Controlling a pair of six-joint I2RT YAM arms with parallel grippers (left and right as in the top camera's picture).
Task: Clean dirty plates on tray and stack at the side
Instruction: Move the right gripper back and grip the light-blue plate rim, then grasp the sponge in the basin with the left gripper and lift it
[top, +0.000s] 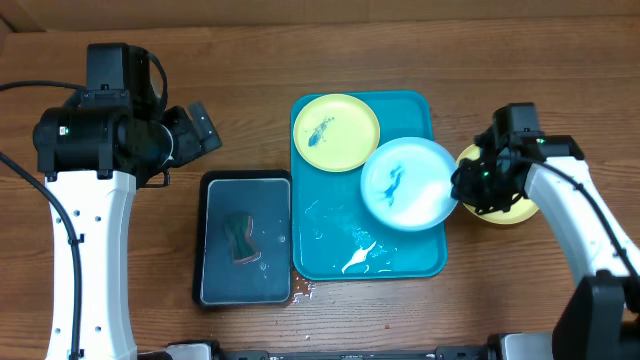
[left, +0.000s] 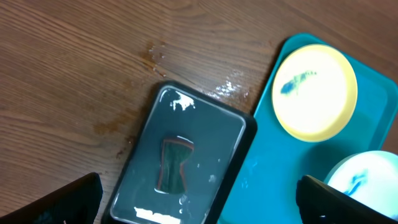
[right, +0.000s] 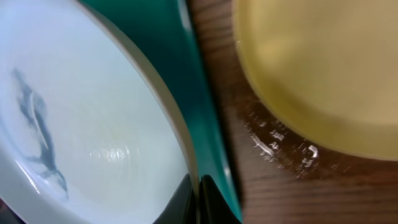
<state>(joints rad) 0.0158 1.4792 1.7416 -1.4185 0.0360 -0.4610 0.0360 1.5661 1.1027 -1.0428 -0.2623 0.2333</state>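
The pale blue plate in my right gripper has a smear (top: 393, 183) on it, so I need to hold it steady in the turquoise tray while my left gripper brings the sponge (top: 240, 238).
A pale blue plate (top: 407, 183) with a dark blue smear is over the right side of the turquoise tray (top: 330, 250). My right gripper (top: 462, 190) is shut on its right rim; the right wrist view shows the fingers (right: 199, 199) pinching the plate's edge (right: 93, 130). A yellow-green plate (top: 335, 132) with a blue smear lies at the tray's back left, also in the left wrist view (left: 315, 92). Another yellow-green plate (top: 510, 212) lies on the wooden table right of the tray, partly under my right arm, and shows in the right wrist view (right: 323, 68). My left gripper (left: 199, 205) is open above the black tray.
A black tray (top: 245, 238) with water and a dark sponge (top: 240, 238) stands left of the turquoise tray, also in the left wrist view (left: 180, 162). Water is on the turquoise tray's floor and on the table by the black tray.
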